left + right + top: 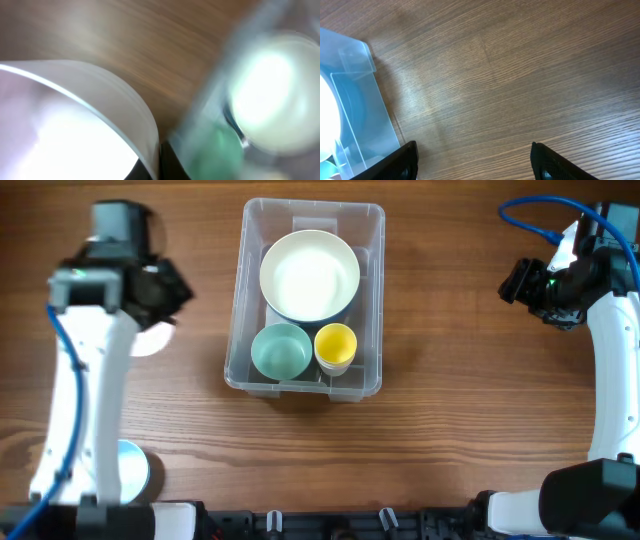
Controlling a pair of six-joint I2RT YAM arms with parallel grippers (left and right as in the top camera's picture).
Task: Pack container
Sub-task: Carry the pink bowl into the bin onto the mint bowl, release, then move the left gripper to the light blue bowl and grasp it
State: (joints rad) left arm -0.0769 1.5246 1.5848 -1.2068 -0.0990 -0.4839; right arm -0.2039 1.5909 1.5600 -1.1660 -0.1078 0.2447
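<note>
The white bowl (152,340) is hanging upright by its rim, and the green bowl (282,351) is standing open and empty. My left gripper should carry the white bowl next until the two bowls nest.
The clear container (238,300) stands at the table's middle and holds a large white bowl (310,275), a green bowl (280,352) and a yellow cup (335,345). My left gripper (163,298) is to its left, over a white bowl (148,342). In the blurred left wrist view my fingers (159,161) sit on either side of that white bowl's wall (100,95), with the container (210,105) to the right. My right gripper (515,280) is open and empty (475,160) above bare wood, right of the container's corner (355,100).
A light-blue round dish (135,472) lies at the front left, partly hidden by my left arm. Both arm bases stand at the front edge. Blue cable loops at the back right (530,215).
</note>
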